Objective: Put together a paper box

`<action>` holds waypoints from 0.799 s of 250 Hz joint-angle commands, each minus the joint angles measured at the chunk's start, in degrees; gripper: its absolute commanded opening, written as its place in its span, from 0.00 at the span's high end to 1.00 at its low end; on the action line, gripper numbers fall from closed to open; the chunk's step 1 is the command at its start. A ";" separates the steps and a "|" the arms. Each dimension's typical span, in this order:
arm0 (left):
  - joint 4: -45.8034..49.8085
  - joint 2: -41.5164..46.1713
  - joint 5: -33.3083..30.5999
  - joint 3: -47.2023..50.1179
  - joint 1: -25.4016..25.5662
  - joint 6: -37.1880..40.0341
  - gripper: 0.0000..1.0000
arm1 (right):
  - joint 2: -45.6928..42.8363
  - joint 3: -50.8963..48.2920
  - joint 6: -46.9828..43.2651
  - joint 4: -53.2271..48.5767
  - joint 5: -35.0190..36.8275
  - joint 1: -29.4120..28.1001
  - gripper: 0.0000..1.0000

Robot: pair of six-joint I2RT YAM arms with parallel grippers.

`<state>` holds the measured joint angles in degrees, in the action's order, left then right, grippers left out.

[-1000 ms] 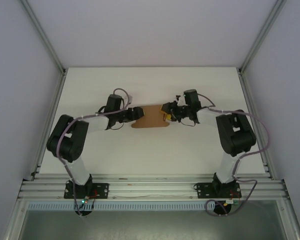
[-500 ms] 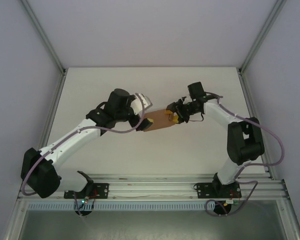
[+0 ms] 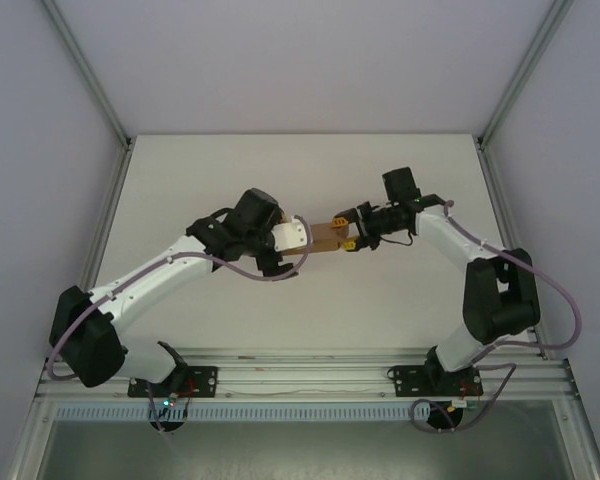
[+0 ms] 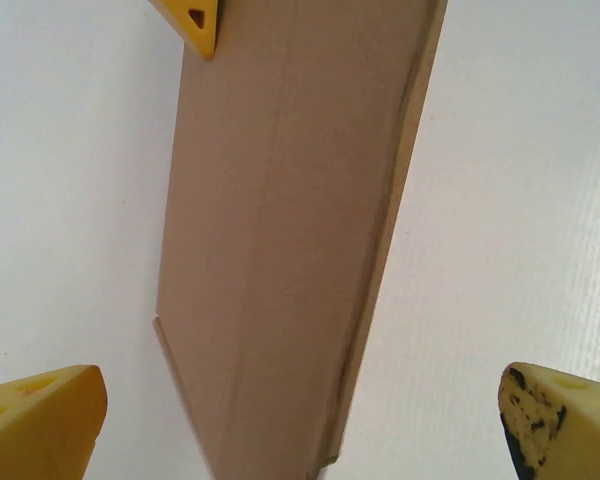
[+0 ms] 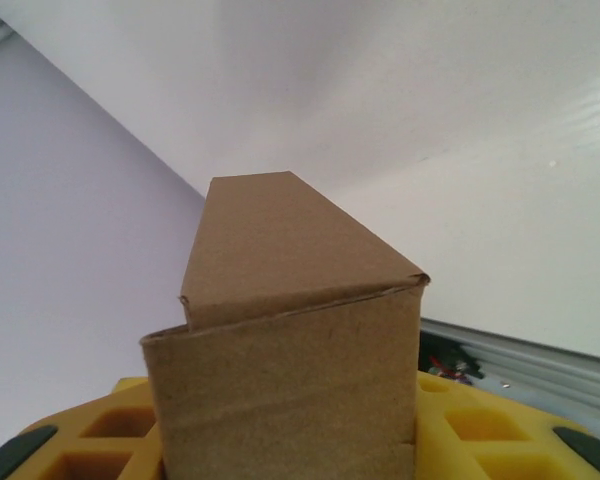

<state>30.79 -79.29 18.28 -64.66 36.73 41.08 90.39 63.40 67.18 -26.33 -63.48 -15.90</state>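
I can see the paper box's end flap (image 5: 288,315) sitting crooked in my right gripper's hold, so my left gripper should keep the paper box steady while my right gripper opens and takes the flap.
The paper box (image 3: 325,236) is a brown cardboard sleeve held off the white table (image 3: 280,170) between the two arms. My right gripper (image 3: 348,238) is shut on its right end. In the right wrist view the box (image 5: 280,340) sits between the yellow fingers (image 5: 480,430), with its blunt end toward the camera and its long side narrowing away. My left gripper (image 3: 302,244) is at the box's left end and open. From the left wrist the box (image 4: 290,230) runs up the middle, and the gripper (image 4: 300,425) straddles its near end, both yellow fingertips (image 4: 40,415) well clear of it.
White enclosure walls with aluminium posts (image 3: 100,200) border the table on the left, right and back. An aluminium rail (image 3: 300,368) carrying both arm bases runs along the near edge. Bare table lies in front of and behind the box.
My left arm has unfolded and reached right, bringing its gripper, now wide open, to the box's left end. The right arm has stretched out, and the box went from lying flat to narrow.
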 commanded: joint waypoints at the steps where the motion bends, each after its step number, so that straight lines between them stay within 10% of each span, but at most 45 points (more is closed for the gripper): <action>1: -3.57 -1.73 -3.59 0.39 0.10 0.64 0.00 | -2.79 -1.18 7.14 5.51 -3.41 0.37 0.57; 47: -4.80 -3.66 -6.82 -0.81 0.10 0.51 0.07 | -3.63 -1.21 7.51 5.31 -6.53 0.34 0.57; 139: -8.06 -3.07 -13.04 -0.46 0.08 2.14 0.54 | -4.58 -3.69 8.22 6.39 -8.69 0.33 0.56; 200: 0.90 -4.03 -9.95 -3.42 0.10 3.04 0.59 | -6.99 1.38 -10.28 -8.46 6.12 3.56 0.12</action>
<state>26.65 -82.89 8.95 -65.01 37.36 44.25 86.59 60.93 70.24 -24.16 -66.78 -14.92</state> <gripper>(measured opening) 0.435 0.751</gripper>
